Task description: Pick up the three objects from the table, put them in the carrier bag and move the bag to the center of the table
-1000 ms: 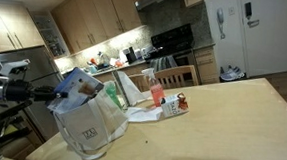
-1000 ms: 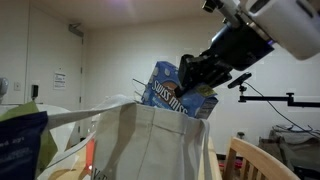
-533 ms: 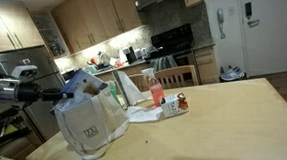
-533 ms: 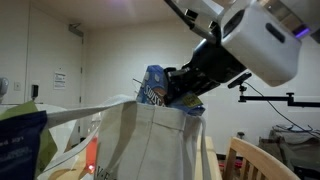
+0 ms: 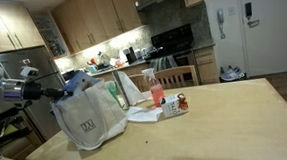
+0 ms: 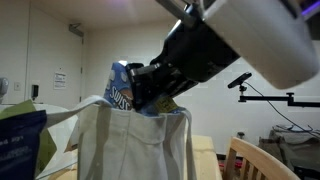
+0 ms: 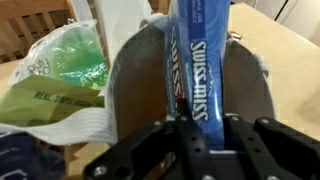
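Note:
The light-blue carton [image 7: 204, 65] points down through the carrier bag's opening [image 7: 143, 78], clear of the bag's rim. My gripper should keep going down until its fingers dip inside the bag, then let go.
My gripper [image 7: 195, 116] is shut on the light-blue carton [image 7: 198, 45], its two dark fingers [image 7: 195, 116] pressed on either side of it. In both exterior views the carton [image 5: 76, 81] [image 6: 122, 88] pokes out of the top of the whitish carrier bag [image 5: 89, 119] [image 6: 135, 150], which stands near the left end of the light-wood table [image 5: 221, 125]. The gripper [image 6: 150, 90] holds the carton at the bag's mouth. A red-and-white packet [image 5: 176, 104] lies on the table further right. How deep the carton reaches inside the bag is hidden.
A pink-red bottle [image 5: 156, 92] stands behind the packet, with pale papers [image 5: 146, 115] beside it. A green plastic bag [image 7: 55, 70] lies left of the gripper in the wrist view. Kitchen counters and a stove [image 5: 176, 47] line the back wall. A wooden chair [image 6: 255, 160] stands nearby.
In the second exterior view, the arm has carried the carton leftward, still in the bag's mouth. The bag's top has shifted left with it. The grip is unchanged.

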`<action>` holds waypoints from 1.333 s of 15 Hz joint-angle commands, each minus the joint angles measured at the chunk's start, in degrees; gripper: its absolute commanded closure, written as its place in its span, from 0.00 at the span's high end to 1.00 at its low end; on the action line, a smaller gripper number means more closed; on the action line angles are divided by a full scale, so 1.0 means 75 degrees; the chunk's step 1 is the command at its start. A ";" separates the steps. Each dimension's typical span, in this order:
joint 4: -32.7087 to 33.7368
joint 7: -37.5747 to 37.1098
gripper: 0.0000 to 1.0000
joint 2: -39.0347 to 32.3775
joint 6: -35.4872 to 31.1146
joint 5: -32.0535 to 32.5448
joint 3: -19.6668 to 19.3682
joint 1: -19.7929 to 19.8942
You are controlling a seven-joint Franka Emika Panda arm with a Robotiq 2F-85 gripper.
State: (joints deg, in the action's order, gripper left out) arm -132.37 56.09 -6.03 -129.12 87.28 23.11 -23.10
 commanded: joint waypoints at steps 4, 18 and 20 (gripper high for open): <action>0.0375 0.0078 0.05 -0.0534 -0.0693 0.0254 -0.0098 0.0140; 0.0206 0.1458 0.67 -0.1210 -0.3513 -0.1382 -0.0471 0.1028; 0.0185 0.2177 0.83 -0.1028 -0.3221 -0.2038 -0.0393 0.0978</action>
State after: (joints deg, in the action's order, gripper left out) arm -130.44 65.95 -14.94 -154.18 77.56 19.48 -15.79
